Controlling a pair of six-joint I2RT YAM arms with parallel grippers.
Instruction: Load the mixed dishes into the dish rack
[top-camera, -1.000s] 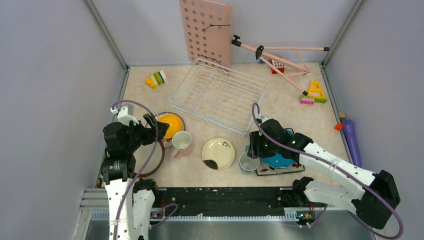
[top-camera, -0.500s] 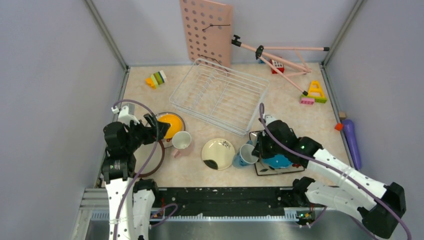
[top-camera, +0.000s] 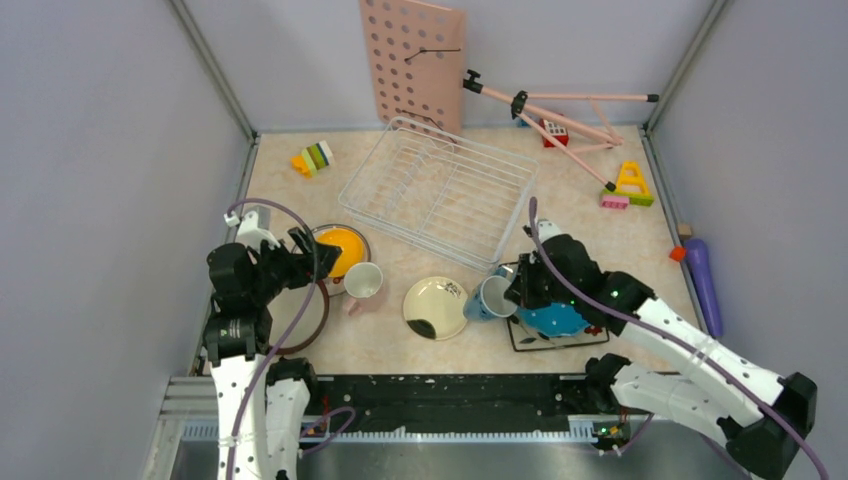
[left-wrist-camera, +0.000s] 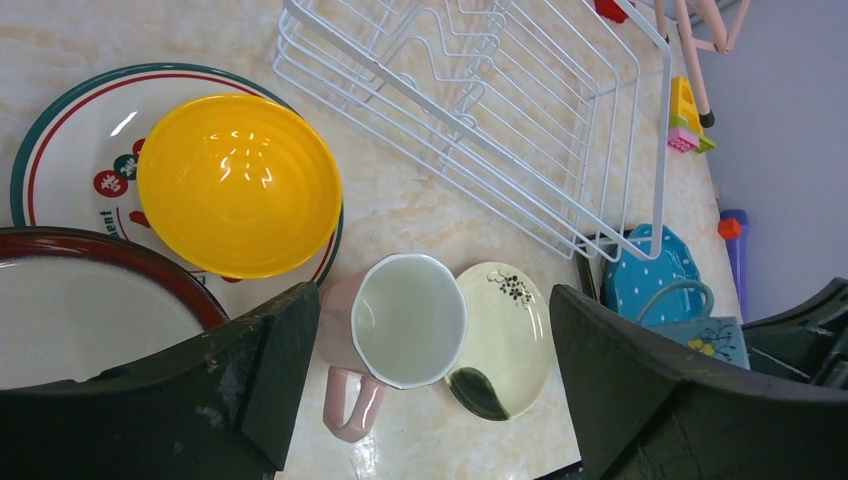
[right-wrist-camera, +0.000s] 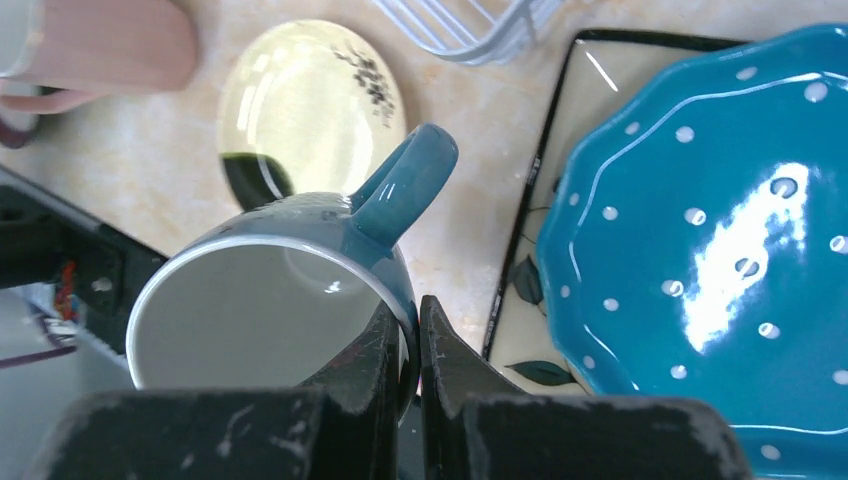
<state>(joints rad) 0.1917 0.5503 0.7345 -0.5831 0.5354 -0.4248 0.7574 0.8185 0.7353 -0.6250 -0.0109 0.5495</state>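
My right gripper has the blue cup by its rim (top-camera: 511, 303). Next, my left gripper takes hold of the cup's base, then sets the cup in the dish rack with its opening down first.
My right gripper (top-camera: 510, 292) is shut on the rim of the blue cup (top-camera: 490, 298), one finger inside and one outside, and holds it tilted above the table; the cup (right-wrist-camera: 300, 300) takes up the left part of the right wrist view. Beside it the teal polka-dot plate (top-camera: 552, 319) lies on the square flowered plate (top-camera: 530, 340). The cream plate with a black blotch (top-camera: 436, 307) lies at centre. The pink cup (top-camera: 362, 281) stands left of it. The orange-yellow bowl (top-camera: 340, 250) sits on a rimmed plate. My left gripper (left-wrist-camera: 430, 390) is open above the pink cup (left-wrist-camera: 400, 325). The white wire dish rack (top-camera: 440, 190) stands behind.
A dark-red-rimmed plate (top-camera: 300, 315) lies under my left arm. A pink pegboard (top-camera: 412, 62) leans on the back wall. A pink tripod (top-camera: 560, 115) and toy blocks (top-camera: 628, 186) lie at the back right, more blocks (top-camera: 313, 158) at the back left, a purple object (top-camera: 700, 275) at the right edge.
My right gripper has lifted the blue cup off the table, tipped it on its side and carried it a little back towards the rack. The left arm has not moved.
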